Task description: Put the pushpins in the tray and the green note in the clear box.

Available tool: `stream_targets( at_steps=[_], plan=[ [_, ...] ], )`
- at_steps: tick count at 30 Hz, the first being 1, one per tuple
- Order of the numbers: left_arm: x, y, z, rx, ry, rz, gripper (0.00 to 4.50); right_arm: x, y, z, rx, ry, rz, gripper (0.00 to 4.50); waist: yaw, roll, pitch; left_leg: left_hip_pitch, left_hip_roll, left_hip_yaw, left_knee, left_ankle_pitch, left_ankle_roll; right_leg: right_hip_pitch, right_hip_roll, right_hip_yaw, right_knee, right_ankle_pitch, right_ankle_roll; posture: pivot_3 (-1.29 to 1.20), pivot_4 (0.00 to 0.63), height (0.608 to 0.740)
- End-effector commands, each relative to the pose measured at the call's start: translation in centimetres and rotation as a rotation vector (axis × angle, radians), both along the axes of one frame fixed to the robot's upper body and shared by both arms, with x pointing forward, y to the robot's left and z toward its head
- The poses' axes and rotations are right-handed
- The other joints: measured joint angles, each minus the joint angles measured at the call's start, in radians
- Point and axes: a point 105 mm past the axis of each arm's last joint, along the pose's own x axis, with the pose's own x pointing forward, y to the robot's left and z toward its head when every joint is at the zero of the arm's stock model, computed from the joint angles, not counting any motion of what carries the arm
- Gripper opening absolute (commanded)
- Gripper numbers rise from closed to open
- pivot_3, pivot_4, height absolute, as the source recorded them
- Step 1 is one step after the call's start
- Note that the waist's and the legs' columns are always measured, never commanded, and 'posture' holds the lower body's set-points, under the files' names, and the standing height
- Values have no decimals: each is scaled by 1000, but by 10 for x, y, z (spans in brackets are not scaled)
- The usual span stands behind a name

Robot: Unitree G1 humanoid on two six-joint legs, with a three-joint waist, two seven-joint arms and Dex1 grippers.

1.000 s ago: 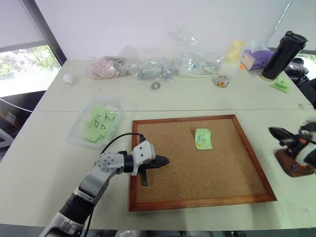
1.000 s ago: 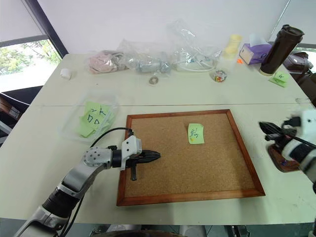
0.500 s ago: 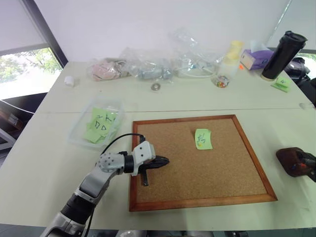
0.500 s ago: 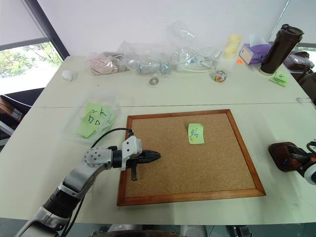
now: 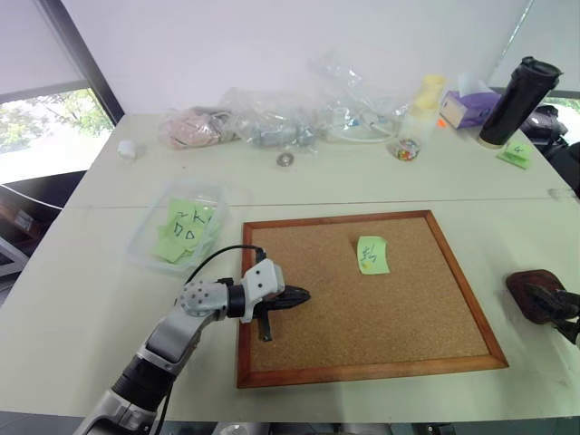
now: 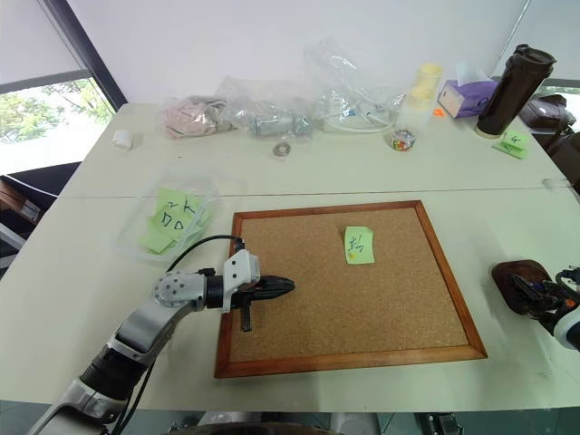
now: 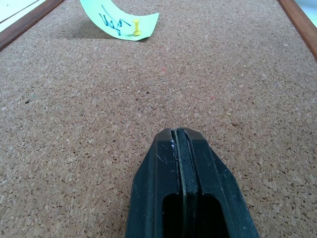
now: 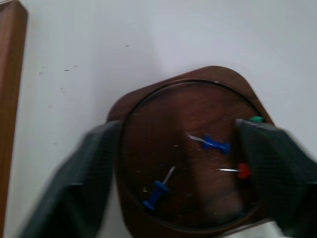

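Note:
I expect the green note (image 5: 372, 255) to come along when I pull the yellow pushpin (image 5: 365, 265), since the pushpin goes through the note near its edge.
The green note (image 5: 372, 255) lies on the cork board, held by a yellow pushpin (image 7: 136, 28) near its edge. My left gripper (image 5: 294, 296) is shut and empty, hovering low over the board's left part, well short of the note. The dark reddish tray (image 8: 148, 94) sits on the table right of the board, with several pushpins in it, among them a blue one (image 8: 214, 145) and a red one (image 8: 241, 170). My right gripper (image 8: 181, 126) is open, with its fingers spread either side of the tray. The clear box (image 5: 140, 237) stands left of the board with green slips inside.
The wood-framed cork board (image 5: 272, 222) fills the table's middle. Along the far edge lie clear plastic bags (image 5: 272, 118), a small jar (image 5: 408, 148), a purple tissue box (image 5: 467, 107) and a black bottle (image 5: 518, 91). A metal ring (image 5: 286, 159) lies nearer.
My right gripper has sunk lower over the tray, towards the right edge of the head views, and its fingers have opened. The left gripper has stayed where it was, shut.

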Motion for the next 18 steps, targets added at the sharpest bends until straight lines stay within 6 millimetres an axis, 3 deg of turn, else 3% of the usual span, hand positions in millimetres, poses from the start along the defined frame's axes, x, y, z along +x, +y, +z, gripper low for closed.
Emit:
stream_targets(
  at_steps=[1,6,12,18],
  plan=[
    [-5,4,-19,58,52,-4,0,3,4,24,-15,-77,30,4477,1,0,0,0,0,0,0,0,0,0,0,0,0,0,0,0,150,730],
    [-4,4,-19,59,50,-9,0,14,31,51,28,-169,162,4477,0,0,0,0,0,0,0,0,0,0,0,0,0,0,0,0,150,730],
    [-5,5,-18,60,48,-9,0,35,83,77,15,-211,388,4477,0,0,0,0,0,0,0,0,0,0,0,0,0,0,0,0,150,730],
    [-5,7,-17,63,49,-1,0,49,139,66,-92,-151,607,4477,1,0,0,-1,0,-1,0,0,0,0,0,-1,0,0,0,0,150,730]
  ],
)
